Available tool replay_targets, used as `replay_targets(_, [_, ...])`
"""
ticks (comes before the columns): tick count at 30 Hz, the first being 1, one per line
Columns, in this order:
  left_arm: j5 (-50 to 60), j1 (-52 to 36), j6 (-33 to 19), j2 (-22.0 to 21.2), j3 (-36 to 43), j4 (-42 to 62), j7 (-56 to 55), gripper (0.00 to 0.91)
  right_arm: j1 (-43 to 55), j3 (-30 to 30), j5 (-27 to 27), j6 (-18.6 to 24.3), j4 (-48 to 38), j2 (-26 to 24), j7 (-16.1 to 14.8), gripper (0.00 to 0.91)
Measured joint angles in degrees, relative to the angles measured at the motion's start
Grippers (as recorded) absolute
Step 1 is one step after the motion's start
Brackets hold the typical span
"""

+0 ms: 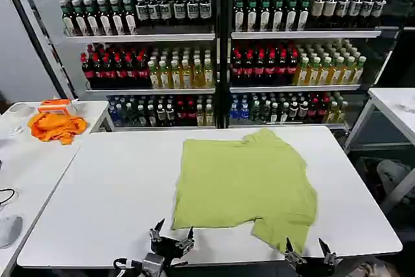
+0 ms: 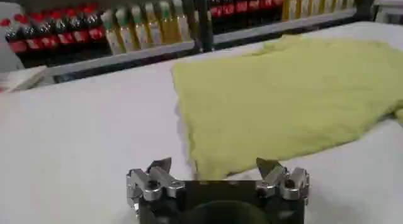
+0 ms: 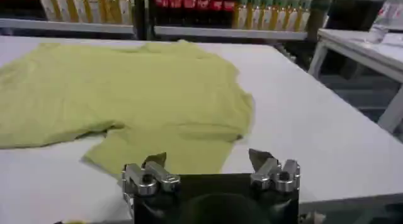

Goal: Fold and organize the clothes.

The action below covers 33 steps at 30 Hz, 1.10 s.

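Note:
The lime T-shirt [image 1: 244,183] has only a plain side [image 1: 224,170] facing up, so I should expect to find a white print hidden underneath when I fold it over.
A plain lime T-shirt [image 1: 245,183] lies spread flat on the white table [image 1: 110,192], right of centre, with one sleeve pointing toward the front edge. My left gripper [image 1: 172,231] is open at the front edge, just short of the shirt's near left corner [image 2: 208,172]. My right gripper [image 1: 307,246] is open at the front right, just short of the near sleeve [image 3: 157,156]. Both hold nothing. The left wrist view shows the shirt [image 2: 283,99] beyond the left gripper [image 2: 214,165]; the right wrist view shows the shirt [image 3: 126,93] beyond the right gripper [image 3: 206,157].
An orange cloth [image 1: 57,126] lies on a side table at the left. Shelves of bottles [image 1: 220,50] stand behind the table. Another white table [image 1: 395,105] stands at the right. The table's left half is bare.

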Motion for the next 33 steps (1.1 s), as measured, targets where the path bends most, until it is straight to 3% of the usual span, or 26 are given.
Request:
replay_targets(1, [-0.2,-0.3,0.1,0.0,0.0,0.3,-0.1,0.393,0.1,-0.1,0.1,-0.1,-0.1,0.1,0.0,0.907])
replay_targets(2, [-0.4,-0.6,0.1,0.1,0.0,0.5,-0.1,0.121,0.2,-0.3,0.3,-0.1,-0.3,0.2,0.1,0.685])
replay_targets(3, [-0.6,-0.7,0.2,0.1,0.0,0.7,-0.1,0.03,0.3,-0.4,0.4,-0.1,-0.4,0.3,0.2,0.453])
replay_targets(4, [-0.9,-0.9,0.2,0.2,0.0,0.7,-0.1,0.02,0.3,-0.5,0.6,-0.2,-0.6,0.4,0.4,0.101])
replay_targets(5, [-1.2,-1.0,0.3,0.3,0.0,0.8,-0.1,0.02,0.4,-0.6,0.8,-0.3,-0.8,0.4,0.5,0.01])
replay_targets(22, [-3.9,-1.4,0.9,2.2,0.3,0.5,1.6,0.02,0.6,-1.4,4.4,-1.3,-1.7,1.7,0.5,0.0])
replay_targets(33, [-5.2,0.1,-0.2,3.2,-0.4,-1.4,2.9,0.02,-1.6,-0.8,3.7,0.4,1.3,1.6,-0.4,0.0])
